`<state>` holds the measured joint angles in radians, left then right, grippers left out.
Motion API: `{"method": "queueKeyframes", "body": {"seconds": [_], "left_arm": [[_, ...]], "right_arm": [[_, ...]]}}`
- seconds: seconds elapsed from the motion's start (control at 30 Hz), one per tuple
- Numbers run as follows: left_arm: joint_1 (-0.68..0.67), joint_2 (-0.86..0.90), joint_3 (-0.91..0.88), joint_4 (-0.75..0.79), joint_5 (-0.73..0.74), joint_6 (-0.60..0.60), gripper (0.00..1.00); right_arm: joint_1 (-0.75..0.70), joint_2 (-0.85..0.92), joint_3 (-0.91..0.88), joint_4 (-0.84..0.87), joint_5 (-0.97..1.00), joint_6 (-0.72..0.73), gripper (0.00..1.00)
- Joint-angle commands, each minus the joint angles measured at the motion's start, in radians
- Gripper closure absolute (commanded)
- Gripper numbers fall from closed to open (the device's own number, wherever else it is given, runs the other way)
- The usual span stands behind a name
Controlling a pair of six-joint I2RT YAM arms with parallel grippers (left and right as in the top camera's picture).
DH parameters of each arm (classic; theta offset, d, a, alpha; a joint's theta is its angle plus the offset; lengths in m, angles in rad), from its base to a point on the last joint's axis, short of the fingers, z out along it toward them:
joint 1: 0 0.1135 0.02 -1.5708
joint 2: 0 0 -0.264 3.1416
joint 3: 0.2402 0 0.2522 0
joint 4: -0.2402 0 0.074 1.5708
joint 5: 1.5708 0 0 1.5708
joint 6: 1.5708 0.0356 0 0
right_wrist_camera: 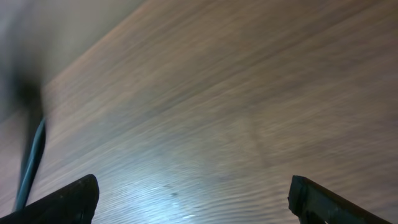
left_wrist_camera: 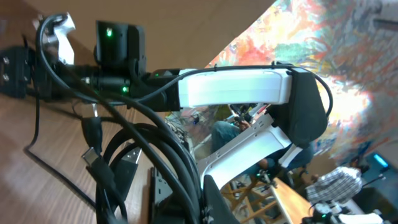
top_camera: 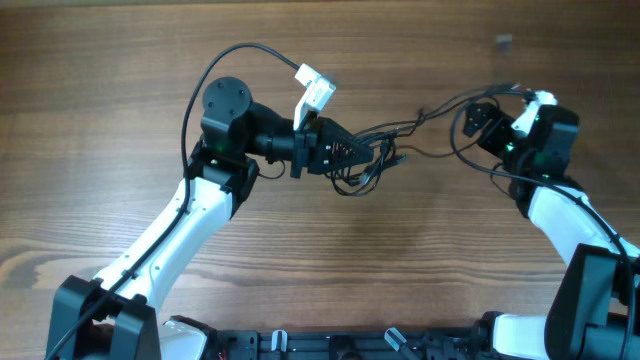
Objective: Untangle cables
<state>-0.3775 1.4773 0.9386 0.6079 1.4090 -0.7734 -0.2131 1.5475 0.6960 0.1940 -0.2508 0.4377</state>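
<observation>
The strands of cable (top_camera: 484,92) are outside my right gripper's open fingers, so my right gripper should move back in and take the knot (top_camera: 368,176) from my left gripper.
The cables (top_camera: 375,170) are a knot of thin black cords at the table's middle, with strands running right (top_camera: 440,104) toward the right arm. My left gripper (top_camera: 352,155) lies on its side, shut on the knot. In the left wrist view several black cords and plugs (left_wrist_camera: 155,146) pass through my jaws (left_wrist_camera: 200,199). My right gripper (top_camera: 478,122) is open by the strands' right end. In the right wrist view its fingers (right_wrist_camera: 193,199) are wide apart over bare wood, with one blurred cord (right_wrist_camera: 31,163) at the left edge.
The wooden table (top_camera: 320,270) fills the overhead view. A small grey object (top_camera: 503,41) lies at the far right back. The left arm's own thicker black wire (top_camera: 215,70) loops above its wrist. Both arm bases stand at the front edge.
</observation>
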Motion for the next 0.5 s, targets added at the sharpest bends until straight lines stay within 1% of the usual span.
{"method": "queueKeyframes", "body": {"seconds": [0.0, 0.1, 0.2, 0.27, 0.3, 0.33, 0.43, 0.47], "left_arm": [[0.038, -0.032, 0.01, 0.033, 0.005, -0.025, 0.96], [0.08, -0.032, 0.01, 0.032, -0.01, -0.044, 0.96], [0.134, -0.032, 0.01, 0.032, -0.06, -0.161, 0.96], [0.157, -0.032, 0.01, 0.031, -0.087, -0.199, 0.96], [0.164, -0.032, 0.01, 0.006, -0.166, -0.208, 0.96], [0.163, -0.032, 0.01, -0.006, -0.2, -0.208, 0.96], [0.156, -0.032, 0.01, -0.09, -0.305, -0.208, 0.96], [0.153, -0.032, 0.01, -0.147, -0.351, -0.208, 0.96]], "right_arm": [[-0.037, 0.018, 0.003, -0.005, 0.059, 0.006, 0.0], [-0.058, 0.018, 0.003, -0.016, 0.062, 0.011, 0.0], [-0.09, 0.018, 0.003, -0.08, 0.147, 0.06, 0.0], [-0.099, 0.018, 0.003, -0.082, 0.104, 0.046, 0.0], [-0.099, 0.018, 0.003, -0.053, -0.065, 0.001, 0.0], [-0.099, 0.018, 0.003, -0.033, -0.19, -0.011, 0.0], [-0.099, 0.018, 0.003, -0.008, -0.484, -0.019, 0.0], [-0.098, 0.018, 0.003, -0.003, -0.607, -0.02, 0.0]]}}
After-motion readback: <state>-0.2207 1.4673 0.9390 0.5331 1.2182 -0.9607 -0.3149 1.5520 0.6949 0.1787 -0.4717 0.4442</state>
